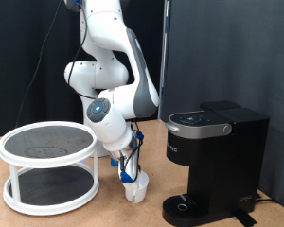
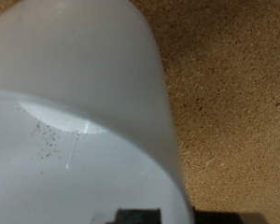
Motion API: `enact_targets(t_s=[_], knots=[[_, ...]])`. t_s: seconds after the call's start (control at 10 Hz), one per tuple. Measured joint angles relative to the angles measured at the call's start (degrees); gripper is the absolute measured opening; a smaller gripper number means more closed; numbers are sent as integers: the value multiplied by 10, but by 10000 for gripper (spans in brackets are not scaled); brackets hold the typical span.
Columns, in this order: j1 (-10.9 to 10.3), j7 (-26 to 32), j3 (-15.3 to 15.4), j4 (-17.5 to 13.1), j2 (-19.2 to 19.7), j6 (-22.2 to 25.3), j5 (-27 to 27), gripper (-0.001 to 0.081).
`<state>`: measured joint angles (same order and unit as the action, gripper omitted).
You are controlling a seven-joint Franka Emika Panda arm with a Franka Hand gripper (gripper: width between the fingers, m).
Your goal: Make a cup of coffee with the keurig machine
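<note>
The robot's gripper points down on the white cup's rim (image 1: 143,178) and would hit the keurig machine's head, so it should let go of the cup, lift clear and take hold of the cup's handle.
The white cup (image 1: 135,192) stands low over the table between a round stand and the black keurig machine (image 1: 213,161), whose lid is down. My gripper (image 1: 133,178) points down onto the cup's rim and is shut on it. In the wrist view the cup (image 2: 84,103) fills most of the picture, its pale inside showing a few dark specks. A dark bit of a fingertip (image 2: 145,217) shows at the cup's rim. The drip base (image 1: 185,206) of the machine has nothing on it.
A white two-tier round stand (image 1: 49,165) with dark mesh shelves sits at the exterior view's left. The brown board table (image 2: 233,93) lies under the cup. Cables hang behind the arm, and a black curtain hangs behind the machine.
</note>
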<state>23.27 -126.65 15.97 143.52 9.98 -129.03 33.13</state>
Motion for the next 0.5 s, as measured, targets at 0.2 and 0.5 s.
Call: enact_targets(t_s=[0.2, 0.5], knots=[[0, 4, 0, 2, 0, 8, -2, 0], [0, 51, 3, 1, -2, 80, -30, 0]])
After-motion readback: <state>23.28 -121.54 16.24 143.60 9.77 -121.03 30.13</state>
